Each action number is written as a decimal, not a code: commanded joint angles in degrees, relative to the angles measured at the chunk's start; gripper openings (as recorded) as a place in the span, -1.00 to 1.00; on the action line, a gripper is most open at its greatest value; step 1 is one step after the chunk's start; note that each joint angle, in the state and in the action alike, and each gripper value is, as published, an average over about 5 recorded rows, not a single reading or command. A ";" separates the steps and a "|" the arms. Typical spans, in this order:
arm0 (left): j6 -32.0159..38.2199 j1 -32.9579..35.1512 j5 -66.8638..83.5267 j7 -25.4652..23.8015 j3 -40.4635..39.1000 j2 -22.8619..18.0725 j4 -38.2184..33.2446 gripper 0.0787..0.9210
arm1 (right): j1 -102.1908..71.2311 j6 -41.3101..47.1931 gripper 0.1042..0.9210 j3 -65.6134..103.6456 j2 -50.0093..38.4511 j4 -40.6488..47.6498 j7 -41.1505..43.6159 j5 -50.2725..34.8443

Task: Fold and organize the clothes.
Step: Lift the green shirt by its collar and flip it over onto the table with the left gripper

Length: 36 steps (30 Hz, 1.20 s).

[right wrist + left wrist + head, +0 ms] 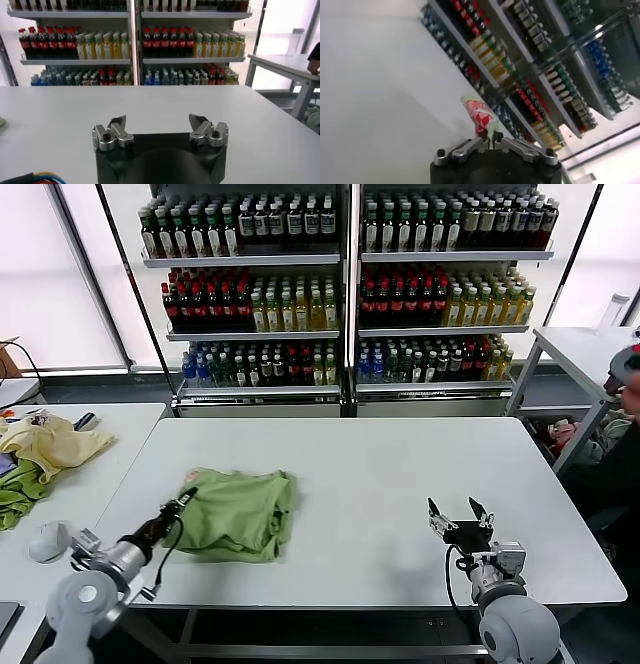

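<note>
I should bring the printed edge over and past the shirt's opposite edge [284, 506] with my left gripper, turning the whole shirt print up, since the light green shirt lies plain side up [235, 514].
The light green shirt [238, 512] lies bunched and partly folded on the white table [370, 474], left of centre. My left gripper [184, 502] is at the shirt's left edge, shut on a piece of it. In the left wrist view the gripper [491, 142] pinches a strip of fabric with the pink, red and white print [481, 114] sticking up between the fingers. My right gripper [459, 515] is open and empty near the table's front right, well apart from the shirt; in the right wrist view [158, 122] its jaws stand wide apart over bare table.
A pale yellow cloth [50, 442] and a darker green cloth [20, 487] lie on a second table at the left. Shelves of bottles [340, 284] stand behind the table. Another table [585, 349] and a person [625, 374] are at the right.
</note>
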State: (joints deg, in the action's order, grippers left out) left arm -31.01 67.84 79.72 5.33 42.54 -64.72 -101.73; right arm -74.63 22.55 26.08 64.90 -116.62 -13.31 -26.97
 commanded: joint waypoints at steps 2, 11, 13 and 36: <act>-2.40 -0.72 -11.16 0.01 12.59 18.47 -5.64 -0.93 | -0.21 -0.43 0.76 0.43 -0.04 -0.52 0.12 -0.74; -1.06 -0.61 -44.55 0.17 -5.60 16.56 -15.95 -0.93 | -0.83 -0.48 0.76 0.40 0.69 -2.16 0.13 -0.58; 0.44 -0.81 -55.54 0.39 -13.19 13.91 -14.08 -0.93 | -1.07 -0.56 0.76 0.42 0.93 -2.31 0.14 -0.44; -2.18 -19.06 -83.74 6.94 -51.98 -11.87 9.17 -0.93 | -1.43 -0.53 0.76 1.15 3.62 -2.33 0.34 3.55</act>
State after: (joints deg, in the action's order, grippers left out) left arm -31.62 54.87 7.63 9.02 5.45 -66.50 -101.62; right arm -76.15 21.98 26.95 67.99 -119.09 -13.07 -24.26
